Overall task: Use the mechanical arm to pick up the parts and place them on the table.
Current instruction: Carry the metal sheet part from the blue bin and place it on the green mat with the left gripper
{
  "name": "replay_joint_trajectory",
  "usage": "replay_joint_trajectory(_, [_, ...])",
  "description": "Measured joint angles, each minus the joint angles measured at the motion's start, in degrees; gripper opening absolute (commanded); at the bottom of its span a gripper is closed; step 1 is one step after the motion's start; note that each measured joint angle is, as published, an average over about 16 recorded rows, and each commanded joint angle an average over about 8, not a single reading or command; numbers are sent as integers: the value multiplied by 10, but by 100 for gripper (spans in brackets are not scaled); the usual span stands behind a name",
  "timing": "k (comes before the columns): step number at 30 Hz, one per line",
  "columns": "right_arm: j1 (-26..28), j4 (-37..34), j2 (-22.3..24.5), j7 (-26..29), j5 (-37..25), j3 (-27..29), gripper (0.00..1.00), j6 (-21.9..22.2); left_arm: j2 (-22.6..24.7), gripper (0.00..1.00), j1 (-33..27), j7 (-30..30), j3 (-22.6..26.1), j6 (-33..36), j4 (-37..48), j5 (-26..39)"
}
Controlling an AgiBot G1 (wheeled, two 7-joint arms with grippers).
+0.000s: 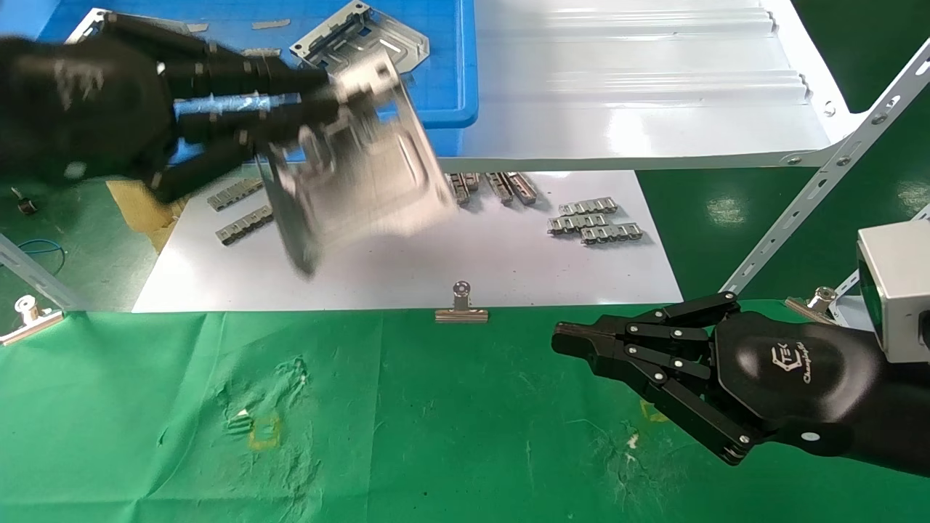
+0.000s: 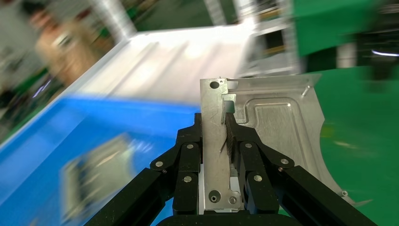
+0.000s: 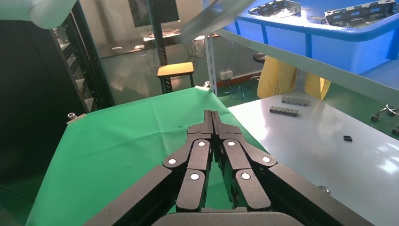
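I should keep lowering the part until it rests flat on the green cloth (image 1: 257, 449), since that lies clear and my left gripper clamps the silver part's folded edge (image 2: 216, 153).
My left gripper (image 1: 323, 98) is shut on a silver stamped part (image 1: 363, 174) and holds it in the air, tilted, over the near edge of the blue bin and the white sheet. In the left wrist view the black fingers (image 2: 188, 155) clamp the part's folded edge (image 2: 216, 141). Another part (image 1: 360, 33) lies in the blue bin (image 1: 450, 87), and one more (image 1: 91, 25) shows behind the left hand. My right gripper (image 1: 574, 340) is shut and empty, parked low over the green cloth table (image 1: 363, 436) at the right; it also shows in the right wrist view (image 3: 211, 115).
Small grey ridged strips (image 1: 592, 221) lie on the white sheet (image 1: 472, 269). A silver binder clip (image 1: 461, 305) pins the green cloth's back edge. The glossy white shelf board (image 1: 639, 87) and a slanted perforated strut (image 1: 828, 181) stand at the back right.
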Motion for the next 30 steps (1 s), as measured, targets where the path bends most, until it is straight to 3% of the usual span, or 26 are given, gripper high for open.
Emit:
replay_joint_trajectory(5, [0,0,0,0,0,0,0,0,-16,0,25,96,-9,72,6,-34])
replay_joint_trajectory(11, [0,0,0,0,0,0,0,0,-33,0,55,158,4,109,6,-9])
replay_joint_trajectory(30, [0,0,0,0,0,0,0,0,-48,0,164,254,55,46,-7,128])
